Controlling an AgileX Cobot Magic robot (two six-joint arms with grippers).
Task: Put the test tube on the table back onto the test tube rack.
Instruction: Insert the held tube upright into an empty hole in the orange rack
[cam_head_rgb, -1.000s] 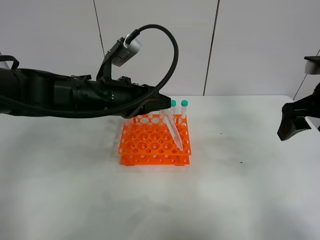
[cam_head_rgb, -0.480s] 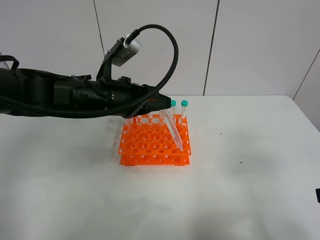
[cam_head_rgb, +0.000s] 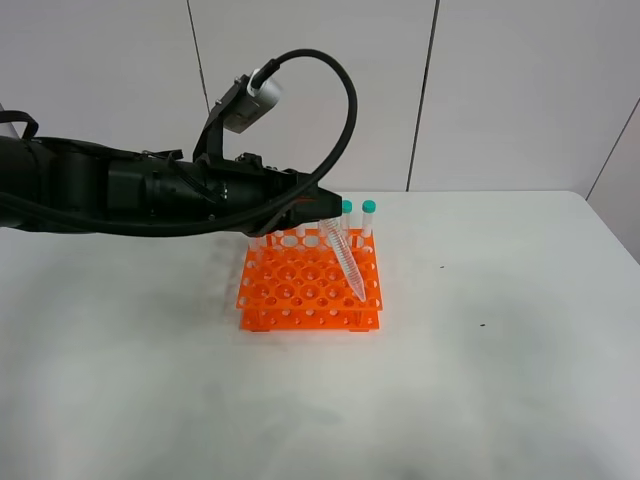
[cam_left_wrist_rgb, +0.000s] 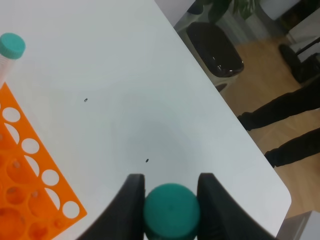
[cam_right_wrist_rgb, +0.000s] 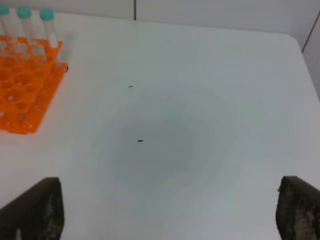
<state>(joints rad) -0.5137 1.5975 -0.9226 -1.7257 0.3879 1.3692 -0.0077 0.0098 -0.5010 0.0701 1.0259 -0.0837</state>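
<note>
The test tube is tilted with its pointed tip (cam_head_rgb: 358, 291) above the rack's front corner, so the robot's left gripper should pull back, turn the test tube straight up and move it down toward the rear holes (cam_head_rgb: 289, 255).
My left gripper (cam_head_rgb: 326, 226) is shut on the teal cap (cam_left_wrist_rgb: 171, 210) of a clear test tube (cam_head_rgb: 346, 264). It holds the tube tilted above the orange test tube rack (cam_head_rgb: 300, 285), with the pointed tip over the rack's right front holes. In the left wrist view the cap sits between the two dark fingers (cam_left_wrist_rgb: 133, 197), with the rack's corner (cam_left_wrist_rgb: 25, 170) beside it. My right gripper (cam_right_wrist_rgb: 172, 202) is open and empty over the bare white table (cam_right_wrist_rgb: 200, 75). It is out of the exterior view.
Other teal-capped tubes (cam_head_rgb: 369, 208) stand in the rack's back row, and some are hidden behind my left arm. They also show in the right wrist view (cam_right_wrist_rgb: 46, 15). The table edge (cam_left_wrist_rgb: 235, 130) drops off to a floor with a dark bin and a person's legs.
My right arm has pulled back out of the exterior view at the right edge. My left arm and the tube have not moved.
</note>
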